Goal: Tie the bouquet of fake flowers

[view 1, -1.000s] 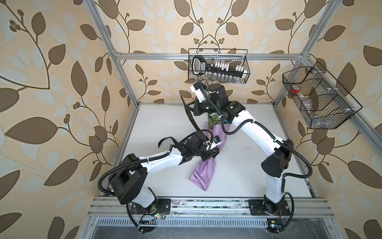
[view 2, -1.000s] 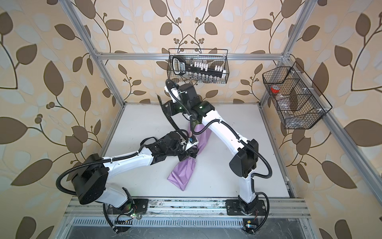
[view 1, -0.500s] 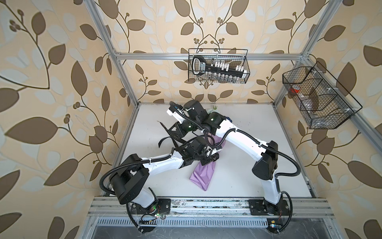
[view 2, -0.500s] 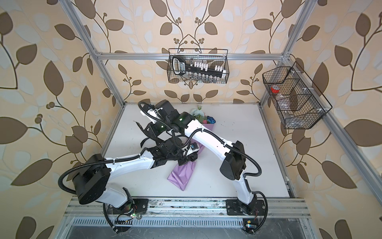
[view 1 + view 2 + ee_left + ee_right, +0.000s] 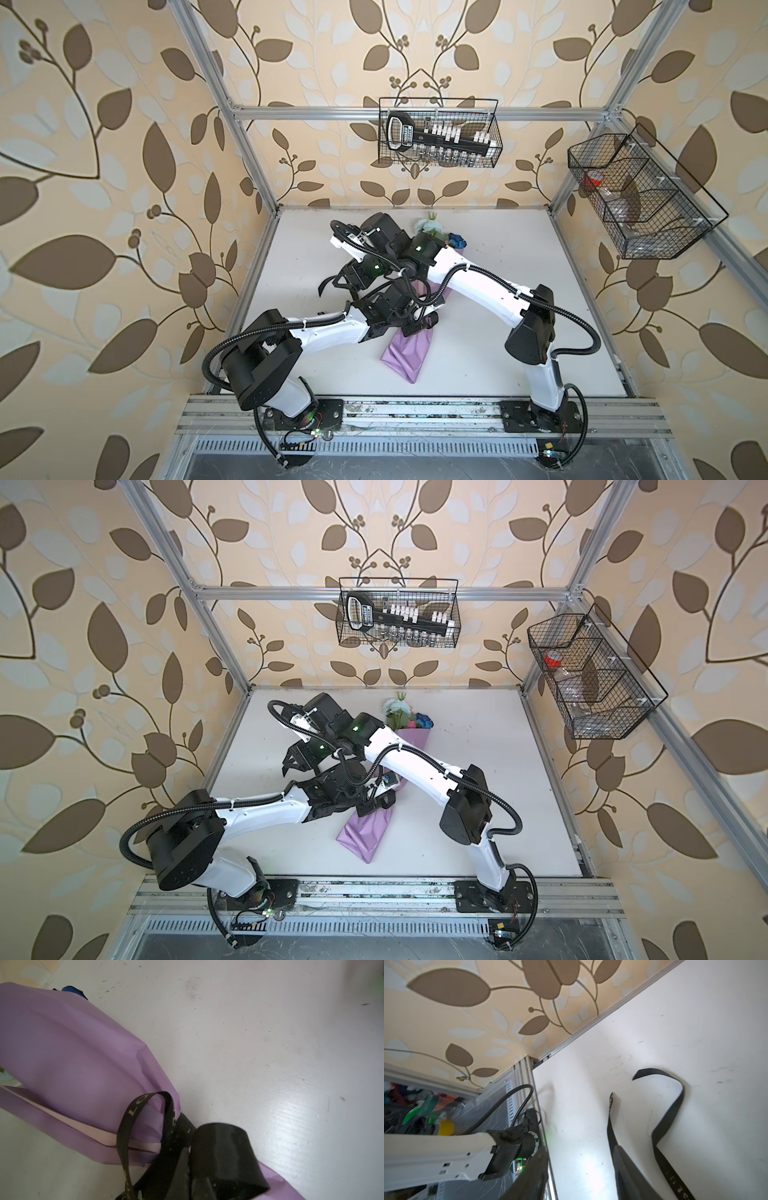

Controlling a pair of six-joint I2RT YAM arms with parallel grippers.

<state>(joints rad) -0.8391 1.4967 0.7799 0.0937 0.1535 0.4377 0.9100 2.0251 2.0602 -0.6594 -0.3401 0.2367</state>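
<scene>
I should draw back my right gripper, which reaches over my left gripper's arm (image 5: 385, 304), and come around in front of that arm to take the nearer ribbon end (image 5: 610, 1100).
The bouquet of fake flowers (image 5: 406, 353) lies on the white table in lilac wrapping, its blooms (image 5: 399, 712) toward the back wall. In the left wrist view a black ribbon (image 5: 143, 1105) with pale lettering loops over the wrapper (image 5: 72, 1053). My left gripper (image 5: 187, 1149) is shut on that ribbon beside the wrapper's narrow part. My right gripper (image 5: 581, 1167) reaches across over the left arm to the table's left side (image 5: 296, 764); its jaws stand apart with nothing between them. Two loose ribbon ends (image 5: 670, 1109) lie on the table beside one of its fingers (image 5: 627, 1167).
A wire basket (image 5: 438, 137) with a black tool hangs on the back wall, and another wire basket (image 5: 640, 199) on the right wall. The table's left edge and frame rail (image 5: 544, 1118) run close to the right gripper. The two arms cross above the bouquet's middle.
My right arm swung from the back of the table down and to the left over the left arm, and its jaws opened, letting the ribbon end drop. The left gripper stayed shut.
</scene>
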